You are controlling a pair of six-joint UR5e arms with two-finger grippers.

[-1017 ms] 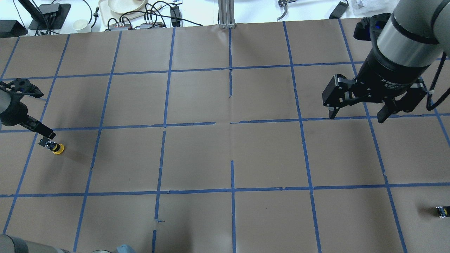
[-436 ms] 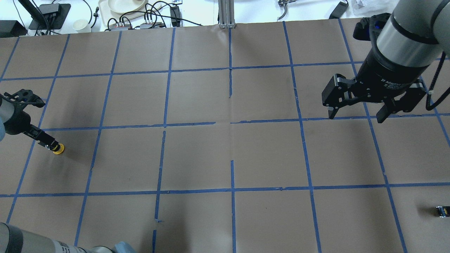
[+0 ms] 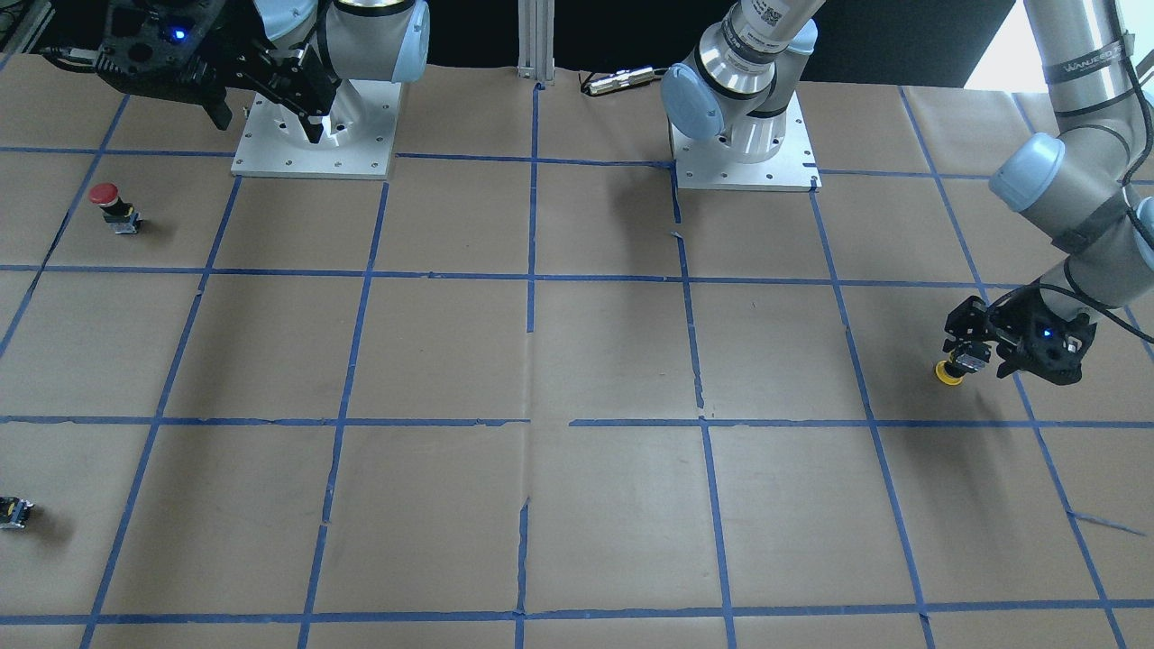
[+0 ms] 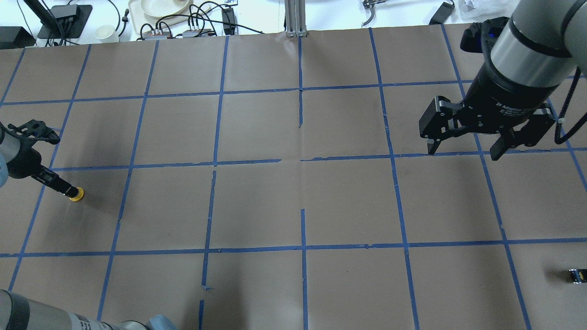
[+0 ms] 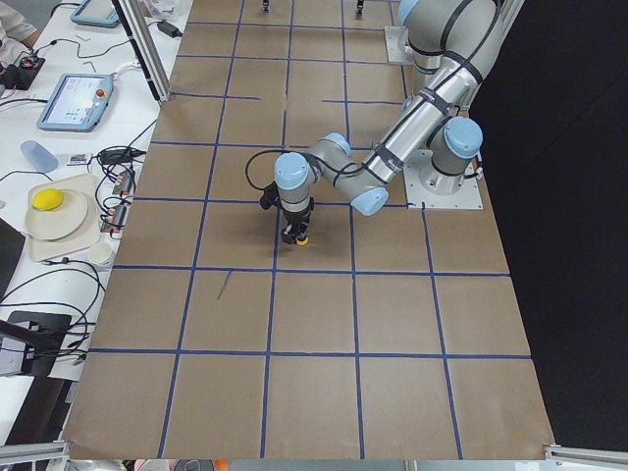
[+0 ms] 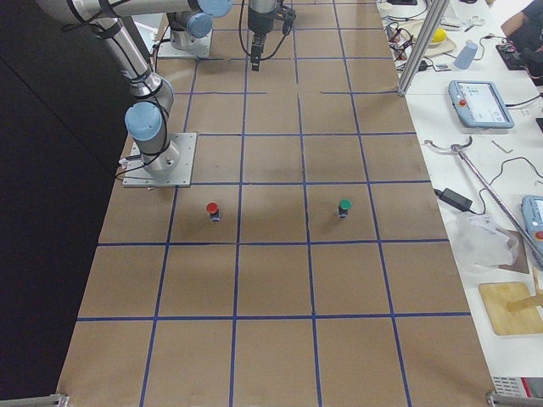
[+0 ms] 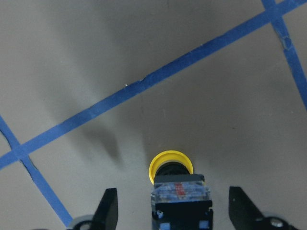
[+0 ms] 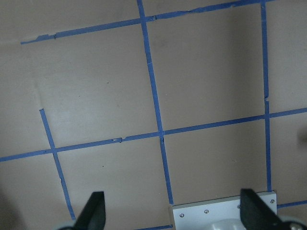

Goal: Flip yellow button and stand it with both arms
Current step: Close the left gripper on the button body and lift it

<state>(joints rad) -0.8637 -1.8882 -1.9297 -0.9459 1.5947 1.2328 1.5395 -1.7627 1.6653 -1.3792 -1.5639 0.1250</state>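
I expect the yellow cap (image 3: 948,373) to stay attached and come up with the grey-black block when I lift the block, because a black neck (image 7: 171,169) connects the two.
The yellow button (image 4: 76,195) rests on the brown table at the far left, its yellow cap (image 7: 171,164) on the paper and its grey-black block (image 7: 181,196) pointing up at the wrist camera. It also shows in the front view (image 3: 948,373) and the left side view (image 5: 304,238). My left gripper (image 4: 69,190) is open and lowered over the button, one finger on each side of the block (image 7: 108,211) with gaps to it. My right gripper (image 4: 464,151) is open and empty, high above the table's right side; its wrist view (image 8: 175,211) shows only taped paper and part of a white base plate.
A red-capped button (image 3: 106,203) stands near the right arm's base plate (image 3: 361,153). A green-capped button (image 6: 344,206) stands further out. The red-capped button stands at the near right edge, its cap out of the overhead view. Cables and dishes (image 4: 160,7) lie beyond the far edge.
My left gripper has come down and forward over the button, so its finger now covers the block in the overhead view. The right gripper has barely moved.
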